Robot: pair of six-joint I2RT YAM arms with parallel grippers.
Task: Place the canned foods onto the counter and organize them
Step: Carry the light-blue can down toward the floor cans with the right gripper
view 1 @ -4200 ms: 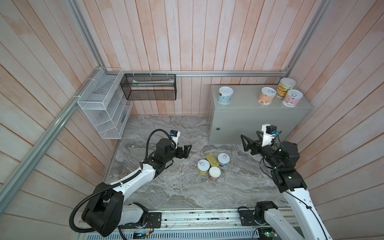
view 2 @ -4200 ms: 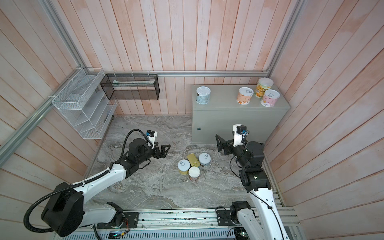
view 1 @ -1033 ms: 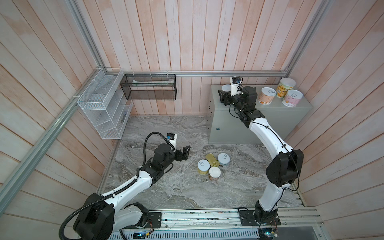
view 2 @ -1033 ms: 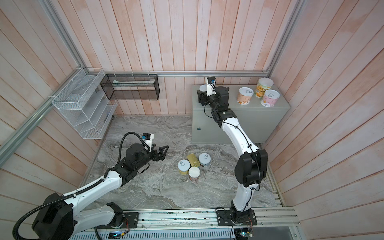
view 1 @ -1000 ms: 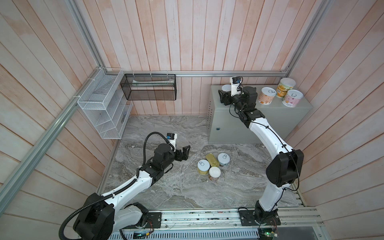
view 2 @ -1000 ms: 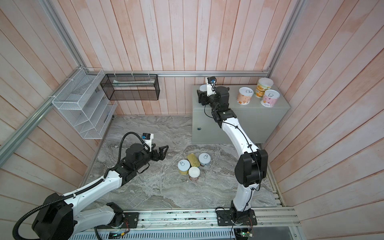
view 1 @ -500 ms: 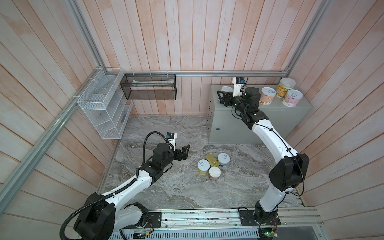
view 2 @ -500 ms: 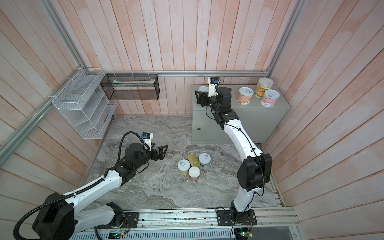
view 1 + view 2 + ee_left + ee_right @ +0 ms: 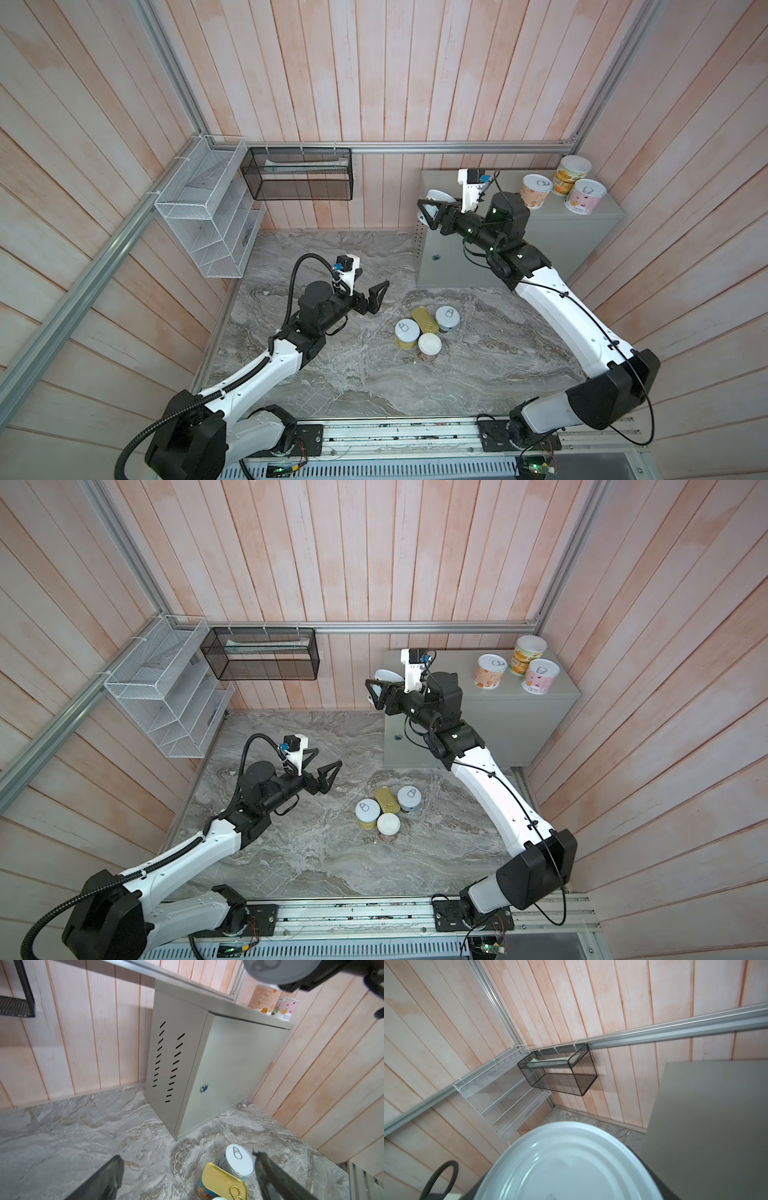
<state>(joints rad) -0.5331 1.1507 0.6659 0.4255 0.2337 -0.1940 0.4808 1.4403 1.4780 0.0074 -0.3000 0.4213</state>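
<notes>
The held can's ring pull (image 9: 267,964) faces down over the counter, so my right gripper should keep going to the free marbled floor (image 9: 368,334) and let go of the can lying there.
My right gripper (image 9: 432,210) is shut on a round white-topped can (image 9: 571,1159), held in the air at the left end of the counter (image 9: 582,241); the left wrist view shows the can's underside (image 9: 264,968) from below. Four round cans (image 9: 536,193) (image 9: 571,172) (image 9: 584,199) stand at the counter's right end, two of them stacked. On the marbled floor sit three round cans (image 9: 407,332) (image 9: 447,318) (image 9: 429,347) around a gold-topped rectangular tin (image 9: 424,319). My left gripper (image 9: 372,286) is open and empty, low over the floor just left of that cluster.
A white wire rack (image 9: 208,224) hangs on the left wall and a black mesh basket (image 9: 299,174) on the back wall. Wooden walls close in on three sides. The marbled slab (image 9: 332,382) runs to the rail at the front.
The right gripper has carried its can a little left and forward from where it stood on the counter, out over the left edge. The left arm has risen a little.
</notes>
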